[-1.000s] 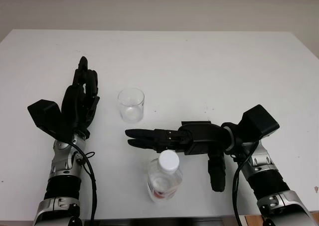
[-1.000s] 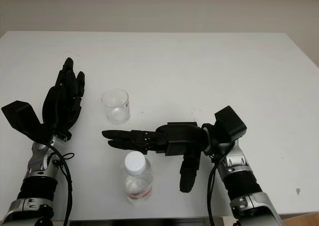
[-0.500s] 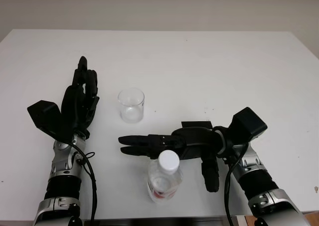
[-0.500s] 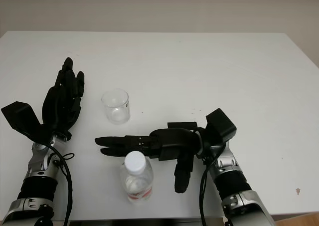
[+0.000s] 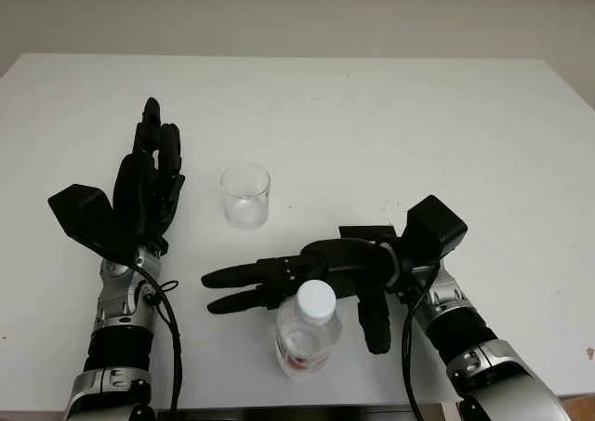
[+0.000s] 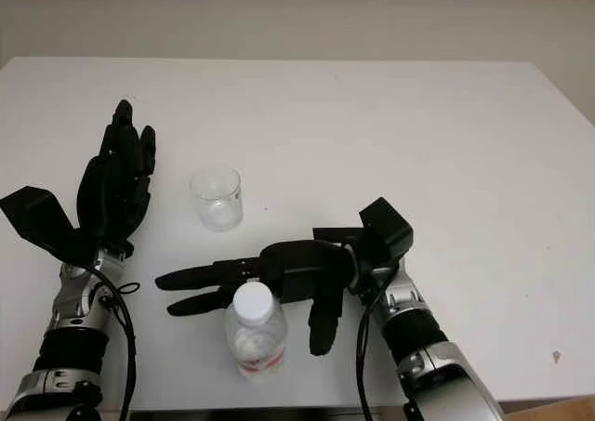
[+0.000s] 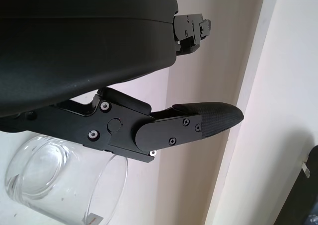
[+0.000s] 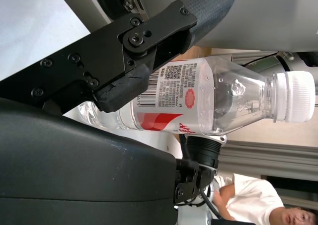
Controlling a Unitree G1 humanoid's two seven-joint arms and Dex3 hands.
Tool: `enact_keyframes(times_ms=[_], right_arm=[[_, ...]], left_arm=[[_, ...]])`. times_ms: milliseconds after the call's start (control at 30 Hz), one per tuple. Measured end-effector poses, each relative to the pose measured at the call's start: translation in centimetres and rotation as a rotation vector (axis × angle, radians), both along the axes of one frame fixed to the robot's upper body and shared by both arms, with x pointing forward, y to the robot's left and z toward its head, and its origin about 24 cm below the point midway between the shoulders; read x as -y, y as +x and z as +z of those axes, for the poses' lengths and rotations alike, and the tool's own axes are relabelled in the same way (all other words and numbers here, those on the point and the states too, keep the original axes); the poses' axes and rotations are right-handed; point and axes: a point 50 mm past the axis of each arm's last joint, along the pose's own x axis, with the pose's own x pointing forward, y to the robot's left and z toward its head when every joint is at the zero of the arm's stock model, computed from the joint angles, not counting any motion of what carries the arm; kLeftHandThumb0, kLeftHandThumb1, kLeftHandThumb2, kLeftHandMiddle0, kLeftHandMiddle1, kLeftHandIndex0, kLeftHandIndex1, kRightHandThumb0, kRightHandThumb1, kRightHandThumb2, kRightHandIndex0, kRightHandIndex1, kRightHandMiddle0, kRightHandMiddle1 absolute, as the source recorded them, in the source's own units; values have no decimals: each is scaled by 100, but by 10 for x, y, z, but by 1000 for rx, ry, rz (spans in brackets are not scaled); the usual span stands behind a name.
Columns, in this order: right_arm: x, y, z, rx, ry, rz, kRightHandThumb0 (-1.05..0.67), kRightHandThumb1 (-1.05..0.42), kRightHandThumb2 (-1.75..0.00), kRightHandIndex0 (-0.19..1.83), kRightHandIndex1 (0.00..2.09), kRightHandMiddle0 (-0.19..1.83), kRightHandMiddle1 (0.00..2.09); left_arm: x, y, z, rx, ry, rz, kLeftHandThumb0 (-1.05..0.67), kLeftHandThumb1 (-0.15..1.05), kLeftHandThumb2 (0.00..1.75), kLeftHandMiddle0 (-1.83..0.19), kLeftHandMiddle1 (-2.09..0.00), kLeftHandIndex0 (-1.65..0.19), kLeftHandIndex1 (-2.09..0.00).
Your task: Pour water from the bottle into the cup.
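Observation:
The clear water bottle (image 5: 305,345) will hold its water in when I tip it toward the cup, since the white cap (image 5: 316,300) is still on the bottle's neck.
A clear water bottle (image 5: 306,337) with a white cap (image 5: 316,300) and a red label stands upright near the table's front edge. My right hand (image 5: 293,291) is open around it: the long fingers (image 5: 244,283) reach leftward just behind its neck, and the thumb (image 5: 374,323) hangs to its right. In the right wrist view the bottle (image 8: 208,98) lies close between a finger (image 8: 164,31) and the palm; whether they touch I cannot tell. An empty clear cup (image 5: 244,195) stands farther back. My left hand (image 5: 152,175) is open, upright to the left of the cup (image 7: 59,185).
The white table (image 5: 418,114) stretches wide behind and to the right of the cup. Its front edge (image 5: 232,410) runs just below the bottle's base.
My right hand has slid left and closer to the bottle, so its fingers now pass behind the neck and the thumb is beside it. Left hand, cup and bottle have stayed put.

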Motion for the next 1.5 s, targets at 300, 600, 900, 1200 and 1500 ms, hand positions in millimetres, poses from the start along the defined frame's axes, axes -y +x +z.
enact_keyframes(times_ms=[300, 600, 900, 1200, 1500], right_arm=[[-1, -2, 5, 80, -104, 96, -80, -89, -5, -12, 179, 4, 153], [3, -7, 10, 120, -176, 121, -54, -90, -7, 15, 209, 28, 209], [13, -14, 3, 27, -137, 39, -32, -99, -5, 114, 209, 92, 209], [16, -6, -1, -102, -87, -137, -31, -104, -3, 132, 209, 126, 209], [22, 6, 6, 18, 74, -478, -37, -104, -22, 159, 209, 147, 209]], left_arm=[[-1, -1, 4, 14, 3, 13, -68, 105, 56, 7, -6, 9, -6], [0, -4, 1, 6, 12, 23, -69, 105, 59, 8, -5, 9, -6], [2, -4, 2, 9, 11, 26, -70, 105, 57, 8, -5, 9, -6], [1, -5, 1, 8, 13, 28, -70, 105, 56, 8, -5, 9, -6], [0, -6, 0, 5, 14, 23, -69, 105, 56, 7, -5, 9, -5]])
